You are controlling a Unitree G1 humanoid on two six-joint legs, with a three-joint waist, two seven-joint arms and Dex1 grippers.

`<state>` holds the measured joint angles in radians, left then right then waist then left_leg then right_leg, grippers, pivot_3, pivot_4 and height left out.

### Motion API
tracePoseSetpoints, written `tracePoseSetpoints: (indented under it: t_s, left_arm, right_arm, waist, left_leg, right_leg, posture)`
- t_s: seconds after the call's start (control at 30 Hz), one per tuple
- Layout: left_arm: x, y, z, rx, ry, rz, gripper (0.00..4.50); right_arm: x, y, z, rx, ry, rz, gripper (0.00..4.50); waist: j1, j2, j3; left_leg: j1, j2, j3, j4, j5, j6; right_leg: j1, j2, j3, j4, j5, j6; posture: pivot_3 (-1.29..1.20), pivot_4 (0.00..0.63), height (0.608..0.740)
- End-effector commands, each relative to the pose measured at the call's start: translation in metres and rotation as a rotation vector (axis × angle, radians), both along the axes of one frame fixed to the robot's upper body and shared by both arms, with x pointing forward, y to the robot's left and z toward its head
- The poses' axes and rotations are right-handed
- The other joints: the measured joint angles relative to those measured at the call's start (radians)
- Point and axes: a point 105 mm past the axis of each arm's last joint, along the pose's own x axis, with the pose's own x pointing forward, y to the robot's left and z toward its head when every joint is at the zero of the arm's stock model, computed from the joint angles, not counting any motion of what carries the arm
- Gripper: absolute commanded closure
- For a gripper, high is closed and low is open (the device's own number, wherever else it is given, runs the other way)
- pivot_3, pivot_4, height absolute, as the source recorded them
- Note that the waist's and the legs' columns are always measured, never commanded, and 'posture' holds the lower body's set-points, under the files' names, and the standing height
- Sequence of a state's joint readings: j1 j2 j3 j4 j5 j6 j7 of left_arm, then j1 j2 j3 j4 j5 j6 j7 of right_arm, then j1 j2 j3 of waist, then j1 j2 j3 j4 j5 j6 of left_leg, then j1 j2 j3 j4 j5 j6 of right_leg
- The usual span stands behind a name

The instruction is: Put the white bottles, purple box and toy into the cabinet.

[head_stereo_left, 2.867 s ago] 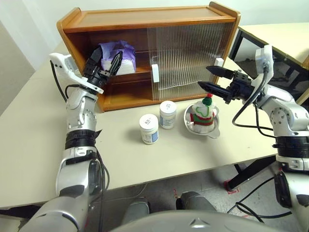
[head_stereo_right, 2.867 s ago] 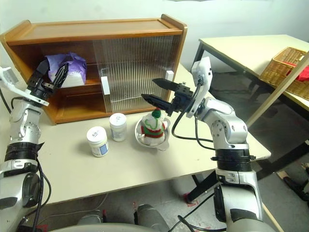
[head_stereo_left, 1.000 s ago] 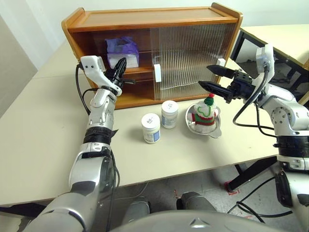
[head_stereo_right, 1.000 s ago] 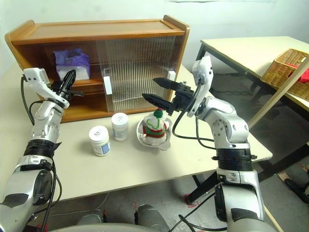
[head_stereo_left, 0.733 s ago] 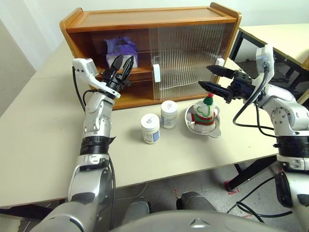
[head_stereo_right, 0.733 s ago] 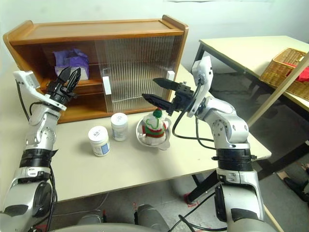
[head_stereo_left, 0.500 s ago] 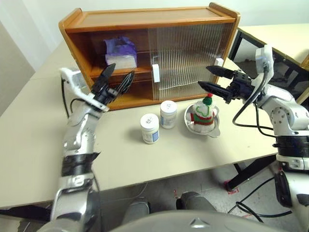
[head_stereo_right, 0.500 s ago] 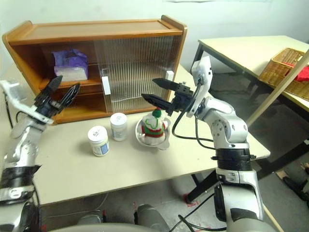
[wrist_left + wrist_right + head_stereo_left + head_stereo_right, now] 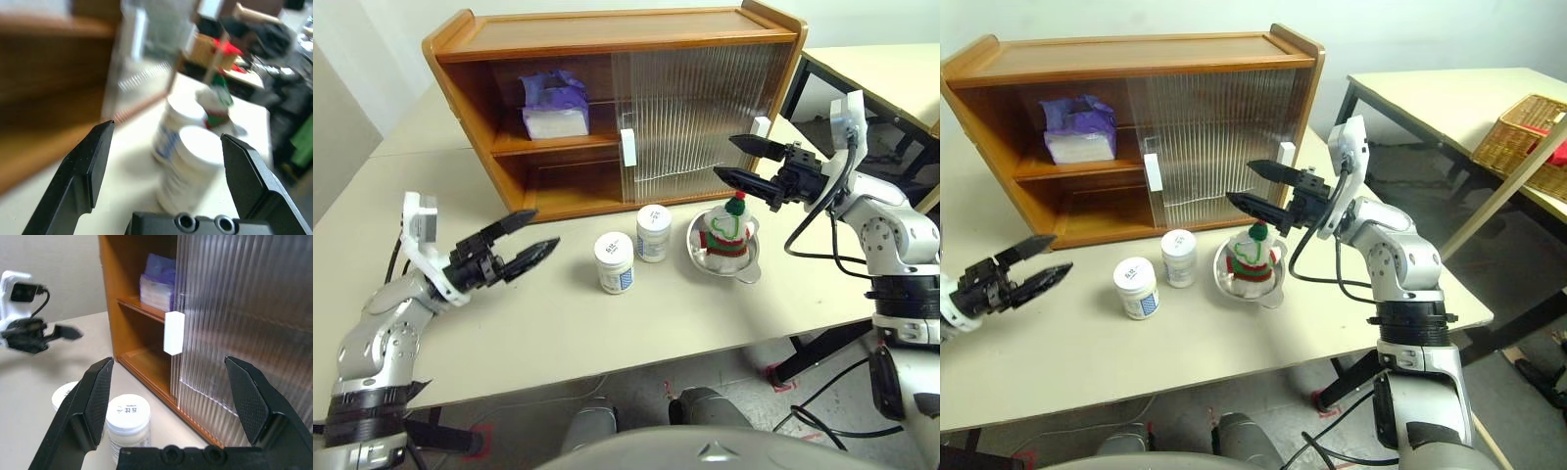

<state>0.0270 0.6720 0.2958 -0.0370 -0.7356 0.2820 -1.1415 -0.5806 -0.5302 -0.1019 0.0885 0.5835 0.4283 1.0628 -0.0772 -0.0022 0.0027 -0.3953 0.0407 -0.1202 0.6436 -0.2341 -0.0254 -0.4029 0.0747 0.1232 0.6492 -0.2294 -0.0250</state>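
The nearer white bottle point(image 9: 614, 262) will fit upright below the purple box's shelf when the robot carries it in, because a tall, empty gap point(image 9: 570, 182) shows there.
The purple box point(image 9: 551, 105) lies on the upper shelf in the open left half of the cabinet point(image 9: 607, 39). Two white bottles point(image 9: 614, 262) point(image 9: 653, 233) stand upright on the table in front of the cabinet. Right of them the toy point(image 9: 725, 227) sits in a steel bowl point(image 9: 747, 266). My left gripper point(image 9: 545, 227) is open and empty, low over the table and left of the bottles, pointing at them. My right gripper point(image 9: 724, 157) hangs open and empty just above the toy. The left wrist view has the nearer bottle point(image 9: 195, 161) between the fingers' line of sight.
Ribbed sliding doors with a white handle point(image 9: 173, 333) cover the cabinet's right half. A second table point(image 9: 1430, 98) stands to the right with a wicker basket point(image 9: 1518, 132) on it. Bare tabletop lies between my left gripper and the bottles.
My left gripper left the purple box on the upper shelf, opened, and drew back and down to the table's near left. The right arm has stayed still.
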Motion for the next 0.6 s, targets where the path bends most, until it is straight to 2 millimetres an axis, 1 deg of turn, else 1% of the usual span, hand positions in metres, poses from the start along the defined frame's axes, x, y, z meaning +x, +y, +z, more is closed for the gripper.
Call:
tracePoseSetpoints:
  t_s: [0.03, 0.1, 0.2, 0.27, 0.33, 0.5, 0.6]
  left_arm:
    - [-0.004, -0.013, -0.010, 0.018, 0.023, -0.054, 0.03]
    - [-0.003, -0.017, -0.012, 0.001, 0.032, -0.058, 0.03]
    - [-0.001, -0.025, -0.020, 0.024, 0.025, -0.073, 0.03]
    - [0.000, -0.030, -0.025, 0.042, 0.016, -0.079, 0.03]
    - [0.001, -0.033, -0.035, 0.081, 0.014, -0.097, 0.03]
    - [0.006, -0.037, -0.054, 0.146, -0.001, -0.119, 0.03]
    - [0.009, -0.039, -0.060, 0.152, -0.010, -0.115, 0.03]
  right_arm:
    - [-0.004, 0.002, -0.004, -0.012, 0.020, 0.018, 0.00]
    - [-0.005, 0.001, -0.005, -0.011, 0.024, 0.015, 0.00]
    - [-0.007, 0.000, -0.008, -0.016, 0.033, 0.017, 0.00]
    - [-0.008, 0.000, -0.008, -0.017, 0.033, 0.016, 0.00]
    - [-0.008, 0.000, -0.006, -0.015, 0.030, 0.012, 0.00]
    - [-0.007, -0.001, -0.004, -0.017, 0.025, 0.008, 0.00]
    - [-0.007, -0.001, -0.003, -0.018, 0.022, 0.007, 0.00]
  waist:
    - [0.003, 0.000, 0.000]
    - [0.004, 0.000, 0.000]
    - [0.003, 0.000, 0.000]
    - [0.003, 0.000, 0.000]
    - [0.002, 0.000, 0.000]
    - [0.001, 0.000, 0.000]
    - [0.000, 0.000, 0.000]
  left_leg:
    - [0.000, 0.000, 0.000, -0.001, 0.000, 0.001]
    - [0.000, 0.001, 0.000, -0.001, 0.001, 0.001]
    - [0.000, 0.001, 0.000, -0.001, 0.001, 0.001]
    - [0.002, 0.001, 0.000, -0.001, 0.001, 0.002]
    - [0.004, 0.001, 0.000, 0.000, 0.001, 0.002]
    - [0.010, 0.001, -0.003, 0.000, 0.002, 0.003]
    - [0.010, 0.001, -0.006, 0.000, 0.002, 0.003]
  right_leg:
    - [0.000, 0.001, -0.001, 0.001, -0.001, -0.001]
    - [0.000, 0.003, -0.001, 0.001, -0.001, -0.002]
    - [0.001, 0.005, -0.001, 0.001, -0.002, -0.002]
    - [0.003, 0.005, -0.001, 0.001, -0.003, 0.002]
    - [0.005, 0.005, -0.001, 0.001, -0.007, 0.009]
    - [0.011, 0.005, -0.001, 0.001, -0.006, 0.009]
    - [0.011, 0.005, -0.001, 0.001, -0.006, 0.009]
  posture:
    - [-0.10, 0.000, 0.740]
    - [-0.10, 0.000, 0.740]
    - [-0.10, 0.000, 0.740]
    - [-0.10, 0.000, 0.740]
    - [-0.12, 0.000, 0.740]
    - [-0.12, 0.000, 0.740]
    - [-0.12, 0.000, 0.740]
